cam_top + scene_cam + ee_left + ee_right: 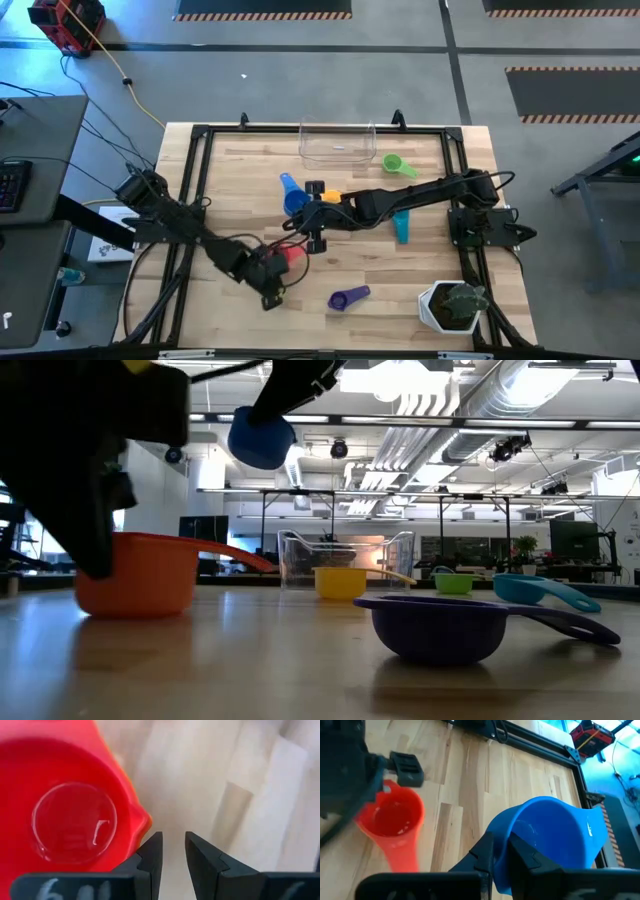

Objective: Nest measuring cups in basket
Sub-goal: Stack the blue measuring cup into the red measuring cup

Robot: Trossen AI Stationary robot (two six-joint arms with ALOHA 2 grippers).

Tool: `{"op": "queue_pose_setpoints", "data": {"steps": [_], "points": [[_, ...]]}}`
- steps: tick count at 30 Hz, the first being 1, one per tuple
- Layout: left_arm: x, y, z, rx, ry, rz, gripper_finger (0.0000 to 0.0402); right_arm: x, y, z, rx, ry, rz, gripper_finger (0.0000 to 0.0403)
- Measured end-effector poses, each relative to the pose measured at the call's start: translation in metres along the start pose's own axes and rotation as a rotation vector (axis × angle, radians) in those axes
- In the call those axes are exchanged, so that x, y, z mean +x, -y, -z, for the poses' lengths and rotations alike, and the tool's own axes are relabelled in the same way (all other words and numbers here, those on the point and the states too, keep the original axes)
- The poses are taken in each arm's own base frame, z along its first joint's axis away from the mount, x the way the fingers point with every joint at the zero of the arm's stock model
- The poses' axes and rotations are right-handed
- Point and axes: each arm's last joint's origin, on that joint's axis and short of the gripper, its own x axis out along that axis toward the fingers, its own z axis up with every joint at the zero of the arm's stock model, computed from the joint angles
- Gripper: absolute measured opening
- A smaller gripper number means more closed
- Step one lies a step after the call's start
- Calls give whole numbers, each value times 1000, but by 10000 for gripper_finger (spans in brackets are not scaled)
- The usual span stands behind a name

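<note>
My left gripper is crowding the orange-red cup's rim (294,254). Next, I move that gripper back before my right gripper lowers the blue cup into the orange-red cup (396,817).
My right gripper (305,205) hovers over the table's middle, shut on the blue measuring cup (260,438), which is up in the air. My left gripper (172,852) is narrowly open right beside the orange-red cup (292,253), which stands on its base on the table. The yellow cup (340,582), green cup (398,165), teal cup (402,227) and purple cup (348,297) rest on the table. The clear basket (337,143) stands at the far edge. No pink cup is in view. My left gripper has one finger (150,855) right against the orange-red cup's rim (142,822); I cannot tell whether it touches. Nothing lies between its fingers. My right gripper pinches the blue cup's bowl wall (502,862), one finger inside the bowl and one outside. The cup is lifted clear of the table and tilted.
A white pot with a green plant (455,305) stands at the near right corner. A black frame (190,180) runs around the tabletop. Bare wood lies between the basket and the blue cup and along the near left.
</note>
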Motion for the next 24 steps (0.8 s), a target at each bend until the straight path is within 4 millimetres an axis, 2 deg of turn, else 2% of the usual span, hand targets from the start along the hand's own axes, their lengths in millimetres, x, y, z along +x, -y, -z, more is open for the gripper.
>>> {"op": "queue_pose_setpoints", "data": {"steps": [5,9,17,24], "points": [[3,-10,-13,38,15,-22,74,2,4,3,60,-22,7,16],[2,-8,-11,80,12,-16,74,2,4,4,123,-34,9,16],[-10,9,13,129,-15,24,74,1,2,2,262,-20,21,16],[-31,17,41,149,-76,9,74,-5,-13,-2,416,8,11,16]]}}
